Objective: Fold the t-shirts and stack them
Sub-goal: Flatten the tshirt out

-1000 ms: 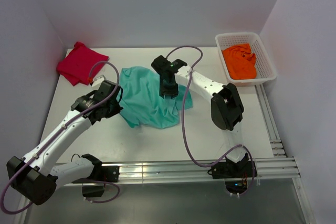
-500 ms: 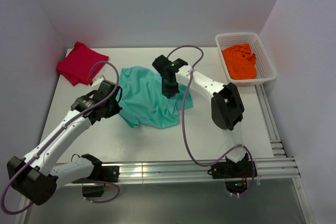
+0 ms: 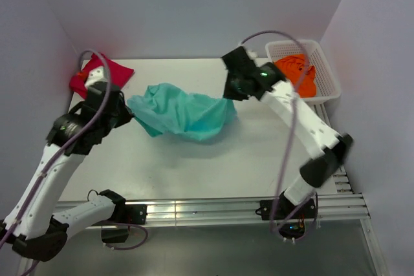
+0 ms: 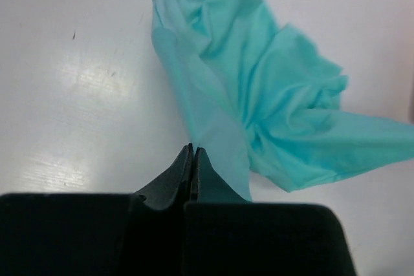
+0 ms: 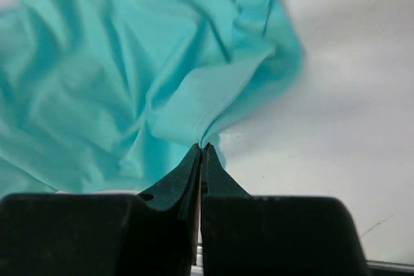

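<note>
Both of the robot's grippers should pull the teal-green t-shirt taut and draw it toward the metal rail [image 3: 204, 210] to lay it flat before folding, because the t-shirt sags in bunched folds [image 3: 184, 113].
The teal-green t-shirt [image 3: 181, 114] hangs stretched and sagging between my two grippers above the table's middle. My left gripper [image 3: 129, 116] is shut on its left edge; in the left wrist view [image 4: 193, 150] the cloth [image 4: 259, 95] runs from the closed tips. My right gripper [image 3: 228, 95] is shut on its right edge; in the right wrist view [image 5: 202, 148] a pinch of the cloth [image 5: 129, 75] sits between the tips. The crimson-red t-shirt [image 3: 110, 72] lies folded at the back left. The orange t-shirt [image 3: 297, 75] lies crumpled in the basket.
A white mesh basket [image 3: 326, 72] stands at the back right corner. The booth walls close in on the left, back and right. A metal rail [image 3: 213, 208] runs along the near edge.
Both arms have swung apart and up. The teal-green shirt, which lay spread on the table, is now lifted and pulled sideways between the two grippers.
</note>
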`<move>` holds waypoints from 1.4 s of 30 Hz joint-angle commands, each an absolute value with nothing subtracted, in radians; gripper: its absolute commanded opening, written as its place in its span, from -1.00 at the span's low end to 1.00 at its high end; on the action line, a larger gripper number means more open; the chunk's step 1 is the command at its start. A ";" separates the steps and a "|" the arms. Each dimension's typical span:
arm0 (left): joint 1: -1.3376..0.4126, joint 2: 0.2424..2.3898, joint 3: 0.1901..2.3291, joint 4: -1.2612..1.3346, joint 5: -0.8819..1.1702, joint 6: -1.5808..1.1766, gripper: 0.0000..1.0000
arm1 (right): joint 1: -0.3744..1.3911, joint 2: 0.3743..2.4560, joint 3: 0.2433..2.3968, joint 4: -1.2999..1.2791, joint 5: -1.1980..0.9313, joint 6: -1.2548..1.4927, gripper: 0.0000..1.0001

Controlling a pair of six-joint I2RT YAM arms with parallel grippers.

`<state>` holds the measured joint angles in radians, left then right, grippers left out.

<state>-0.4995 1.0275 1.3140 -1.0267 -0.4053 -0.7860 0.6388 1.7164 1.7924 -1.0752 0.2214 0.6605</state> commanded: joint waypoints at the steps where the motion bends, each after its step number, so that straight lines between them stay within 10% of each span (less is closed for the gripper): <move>1: -0.495 0.965 1.471 -1.152 -0.442 -0.709 -0.99 | 0.621 1.422 1.822 -1.172 0.356 0.681 -1.00; 8: -0.495 0.983 1.594 -1.218 -0.417 -0.687 -0.99 | 0.600 1.118 1.681 -1.238 0.425 0.733 -1.00; 15: -0.495 1.286 1.787 -1.111 -0.451 -0.624 -0.99 | 0.462 1.266 1.716 -1.117 0.322 0.654 -1.00; 27: -0.172 1.968 2.630 -0.947 -0.009 -0.634 -1.00 | 0.169 2.016 2.790 -1.264 0.023 0.564 -1.00; 32: -0.186 1.616 2.266 -0.447 -0.161 -0.532 -0.99 | 0.141 1.599 2.224 -0.703 -0.011 0.492 -1.00; 42: -0.238 0.967 1.398 -0.477 -0.347 -0.598 -0.99 | 0.164 1.005 1.375 -0.584 -0.052 0.534 -1.00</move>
